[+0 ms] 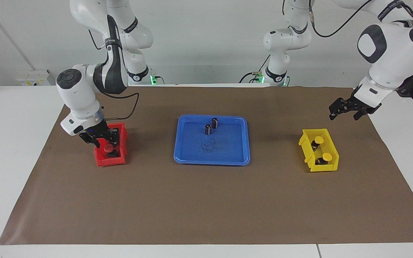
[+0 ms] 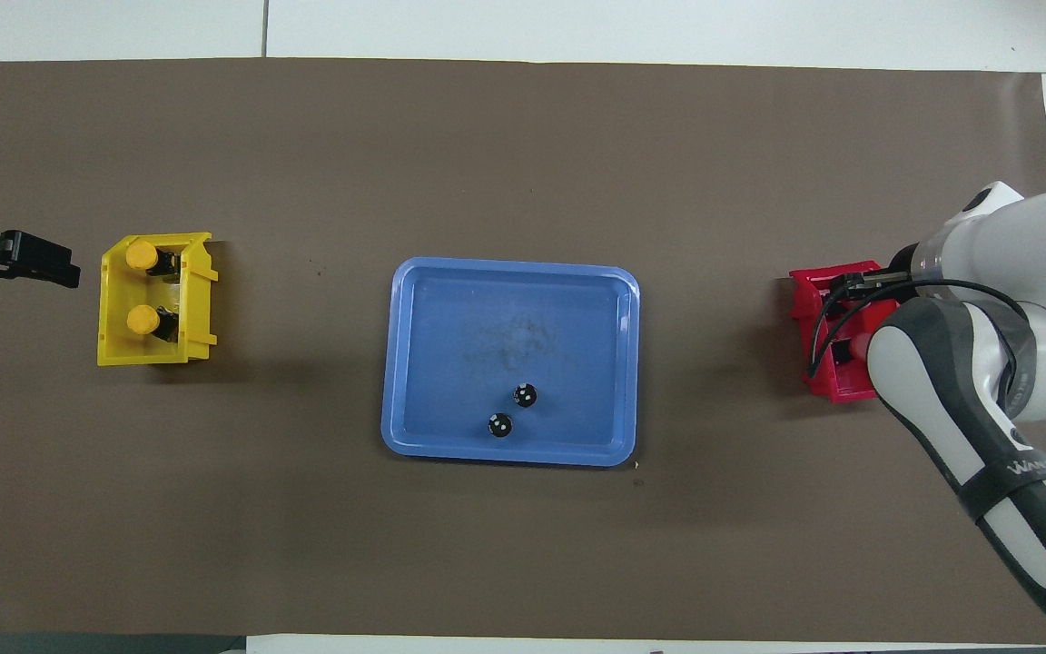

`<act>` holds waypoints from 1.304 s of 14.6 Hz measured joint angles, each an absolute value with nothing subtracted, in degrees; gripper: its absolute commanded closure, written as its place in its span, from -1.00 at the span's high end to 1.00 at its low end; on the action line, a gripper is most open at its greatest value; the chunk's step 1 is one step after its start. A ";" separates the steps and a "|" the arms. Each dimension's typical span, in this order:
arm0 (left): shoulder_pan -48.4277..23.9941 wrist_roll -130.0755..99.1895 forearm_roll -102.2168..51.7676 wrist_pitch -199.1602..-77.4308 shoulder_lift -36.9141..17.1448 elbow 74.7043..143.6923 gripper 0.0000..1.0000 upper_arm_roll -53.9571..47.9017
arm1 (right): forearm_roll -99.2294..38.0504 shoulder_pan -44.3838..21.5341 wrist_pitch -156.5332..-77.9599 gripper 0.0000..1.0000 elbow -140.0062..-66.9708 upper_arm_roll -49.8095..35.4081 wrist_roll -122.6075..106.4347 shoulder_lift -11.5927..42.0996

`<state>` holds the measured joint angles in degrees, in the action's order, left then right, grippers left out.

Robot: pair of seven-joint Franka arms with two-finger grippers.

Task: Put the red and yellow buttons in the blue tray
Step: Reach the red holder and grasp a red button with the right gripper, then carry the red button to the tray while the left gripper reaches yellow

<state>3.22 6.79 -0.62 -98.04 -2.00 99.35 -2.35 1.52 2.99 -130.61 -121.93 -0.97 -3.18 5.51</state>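
Observation:
My gripper will lift the yellow button (image 2: pixel 143 255) out whole, cap and body together, because a black body (image 2: pixel 166 265) shows joined under the yellow cap.
The blue tray (image 1: pixel 212 159) (image 2: pixel 414 363) lies at the table's middle and holds no buttons. Two yellow buttons (image 1: pixel 318 139) (image 1: pixel 326 156) (image 2: pixel 140 255) (image 2: pixel 142 318) stand in the yellow bin (image 1: pixel 330 167) (image 2: pixel 155 352) toward the left arm's end. One red button (image 1: pixel 109 147) shows in the red bin (image 1: pixel 109 162) (image 2: pixel 814 300) toward the right arm's end; the second is hidden. My right gripper (image 1: pixel 101 141) is down inside the red bin, right by the red button. My left gripper (image 1: pixel 343 115) (image 2: pixel 42 263) is open and empty, up in the air beside the yellow bin.
Two small dark capless cylinders (image 1: pixel 214 123) (image 1: pixel 208 129) (image 2: pixel 525 395) (image 2: pixel 499 424) stand in the tray near its edge nearest the robots. A brown mat (image 1: pixel 206 208) covers the table. The right arm hides part of the red bin in the overhead view.

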 measured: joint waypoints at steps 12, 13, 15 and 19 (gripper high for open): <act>3.22 6.79 -0.62 -98.04 -2.01 99.35 1.00 -2.35 | 1.52 3.20 -135.48 -0.63 -124.48 -0.98 -3.74 6.69; 3.22 6.79 -0.62 -98.04 -2.01 99.35 1.00 -2.35 | 1.52 3.20 -135.33 -0.63 -124.41 -0.98 -3.75 6.70; 3.22 6.79 -0.62 -97.95 -2.01 99.35 1.00 -2.35 | 1.52 3.16 -131.97 -0.63 -122.64 -1.05 -3.79 6.73; 3.21 6.79 -0.62 -97.98 -2.01 99.35 1.00 -2.40 | 1.32 0.89 -116.46 -0.63 -108.13 -1.31 -3.10 7.73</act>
